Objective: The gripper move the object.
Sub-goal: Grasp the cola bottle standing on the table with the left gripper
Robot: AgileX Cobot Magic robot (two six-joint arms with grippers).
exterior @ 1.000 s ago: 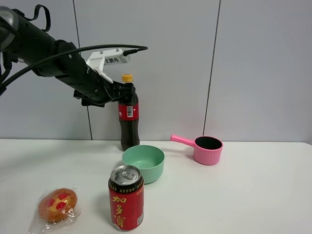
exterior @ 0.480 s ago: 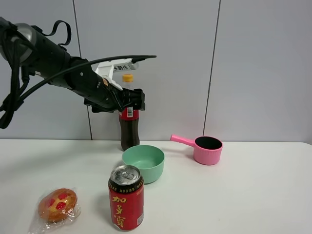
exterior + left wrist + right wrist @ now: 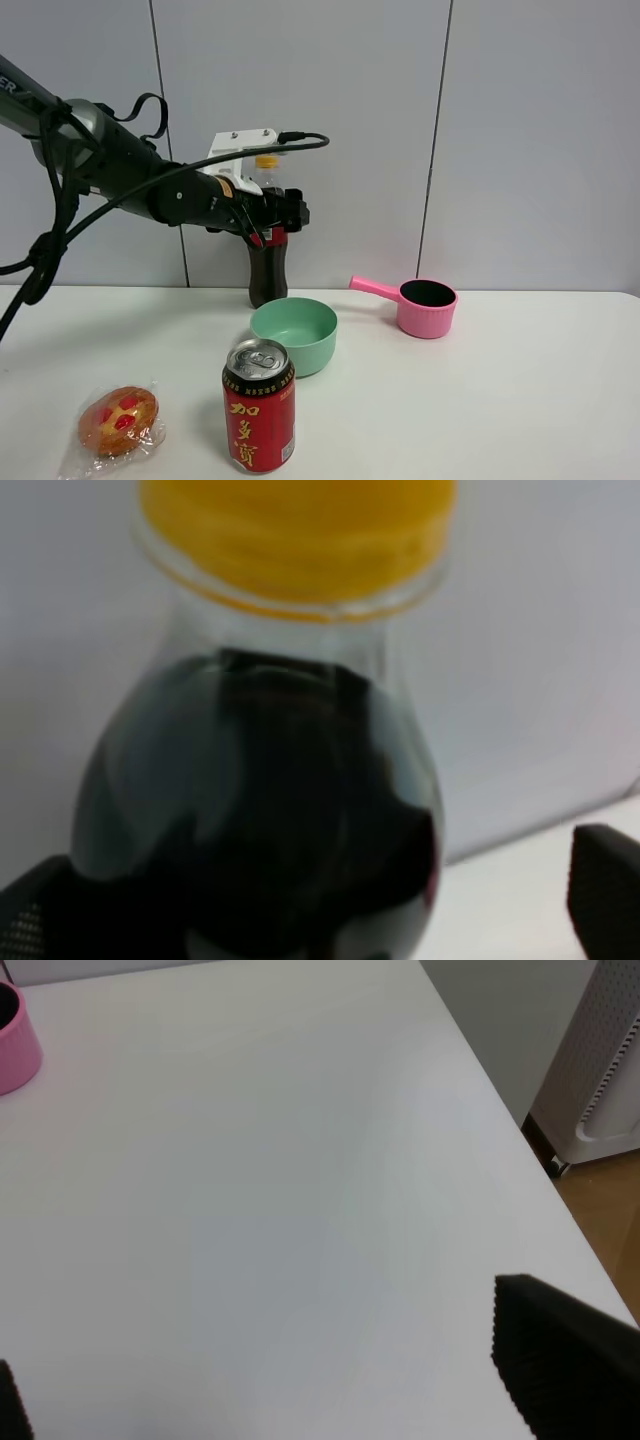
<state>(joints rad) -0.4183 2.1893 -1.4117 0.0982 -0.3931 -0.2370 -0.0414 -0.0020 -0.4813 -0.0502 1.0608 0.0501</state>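
Note:
The cola bottle's shoulder (image 3: 270,790) is off-centre between the fingers of the robot's left gripper, so the robot should back off gently, lower the fingers and centre them around the red label (image 3: 276,238) before it closes them.
The cola bottle (image 3: 266,275) stands upright at the back of the white table (image 3: 500,400), against the grey wall. It has dark liquid, a red label and a yellow cap. My left gripper (image 3: 285,212) reaches in from the left at the height of the bottle's shoulder. In the left wrist view the bottle (image 3: 270,810) fills the frame and the black jaws stand wide on either side of it, the right one clearly apart from it. The left gripper (image 3: 320,910) is open. My right gripper (image 3: 290,1390) is open and empty over bare table, out of the exterior view.
A green bowl (image 3: 294,333) sits just in front of the bottle, with a red can (image 3: 258,405) nearer still. A pink ladle cup (image 3: 425,305) stands right of the bowl. A wrapped pastry (image 3: 118,420) lies front left. The table's right edge (image 3: 520,1130) borders a white appliance (image 3: 610,1060).
My left arm has swung lower and to the right. Its gripper has moved forward so that its jaws now straddle the bottle's upper part. The bottle has been nudged slightly to the right.

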